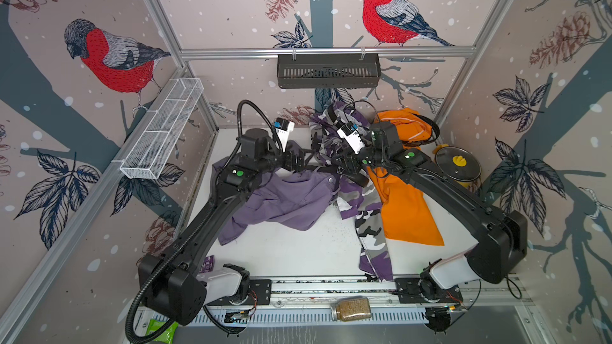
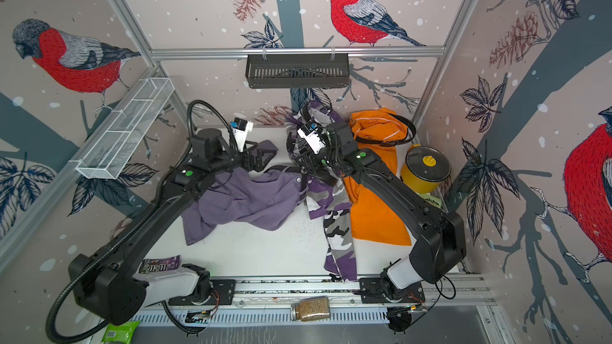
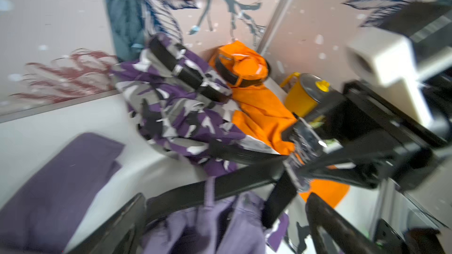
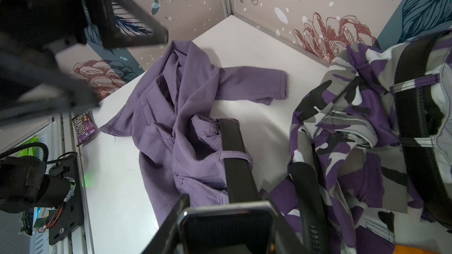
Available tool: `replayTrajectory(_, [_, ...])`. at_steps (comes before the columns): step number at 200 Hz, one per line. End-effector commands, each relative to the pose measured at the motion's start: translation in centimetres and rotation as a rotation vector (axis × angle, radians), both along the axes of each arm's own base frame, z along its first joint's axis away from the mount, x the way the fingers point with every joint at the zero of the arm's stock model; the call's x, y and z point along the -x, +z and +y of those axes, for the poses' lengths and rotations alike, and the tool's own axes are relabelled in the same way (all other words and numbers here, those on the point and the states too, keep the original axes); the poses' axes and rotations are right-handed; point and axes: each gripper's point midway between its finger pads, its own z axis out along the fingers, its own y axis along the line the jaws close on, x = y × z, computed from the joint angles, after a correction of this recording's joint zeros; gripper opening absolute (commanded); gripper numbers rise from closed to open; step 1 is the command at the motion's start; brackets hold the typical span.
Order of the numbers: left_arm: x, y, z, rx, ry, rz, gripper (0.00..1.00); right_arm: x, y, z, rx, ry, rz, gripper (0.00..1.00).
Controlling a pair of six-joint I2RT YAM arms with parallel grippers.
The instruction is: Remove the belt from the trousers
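Note:
My left gripper will bring the crumpled lilac trousers [image 1: 290,200] along when I pull the belt with it, because the belt still goes through a lilac loop [image 3: 209,191].
Lilac trousers [image 1: 284,200] [image 2: 245,200] lie crumpled at the table's left, with a black belt [image 1: 318,168] [image 4: 234,162] threaded through their waist loops. My right gripper [image 1: 344,163] [image 4: 227,216] is shut on the belt's silver-framed buckle [image 4: 227,226]. My left gripper [image 1: 294,160] [image 3: 226,201] stands open above the lilac waistband, and the belt [image 3: 208,191] crosses between its fingers in a blurred wrist view. Camouflage trousers [image 1: 357,193] [image 4: 342,123] and orange trousers [image 1: 404,213] lie to the right. Each wears its own black belt.
A yellow pot with a glass lid [image 1: 458,163] stands at the back right. A white wire basket [image 1: 162,127] hangs on the left wall and a black basket [image 1: 328,71] on the back rail. A candy pack [image 2: 159,263] and a jar [image 1: 351,308] lie near the front.

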Motion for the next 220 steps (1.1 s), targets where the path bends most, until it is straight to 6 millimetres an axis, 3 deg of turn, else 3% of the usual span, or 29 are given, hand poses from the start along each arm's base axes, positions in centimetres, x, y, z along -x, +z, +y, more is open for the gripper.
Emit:
replayTrajectory(1, [1.7,-0.2,-2.9,0.082,-0.115,-0.038,1.0,-0.7,1.7,0.1,-0.042,-0.029,-0.02,0.0])
replayTrajectory(27, [3.3,-3.9,-6.1,0.088,-0.163,-0.001,0.99,-0.7,2.3,0.4,-0.061,-0.029,-0.02,0.0])
replayTrajectory(49, [3.3,-6.2,-7.5,0.09,-0.139,0.047,0.94,-0.6,3.0,0.7,-0.08,-0.024,-0.029,0.0])
replayTrajectory(104, [2.1,-6.9,-8.5,0.132,-0.07,0.007,0.82,0.3,3.9,2.3,-0.11,0.009,-0.035,0.0])
replayTrajectory(139, [1.5,-7.2,-9.2,0.138,-0.077,0.004,0.55,0.4,4.3,2.8,-0.123,0.018,-0.04,0.0])
replayTrajectory(181, [1.6,-7.1,-10.0,0.153,-0.101,0.011,0.32,0.5,4.8,3.2,-0.133,0.031,-0.046,0.0])
replayTrajectory(205, [1.8,-6.5,-10.0,0.181,-0.102,0.008,0.07,0.6,4.7,3.6,-0.138,0.037,-0.041,0.0])
replayTrajectory(213, [1.9,-6.2,-9.8,0.187,-0.097,0.009,0.0,0.5,4.6,3.5,-0.135,0.029,-0.037,0.04])
replayTrajectory(220, [2.0,-5.9,-9.5,0.186,-0.09,0.006,0.0,0.4,4.5,3.4,-0.131,0.021,-0.036,0.14])
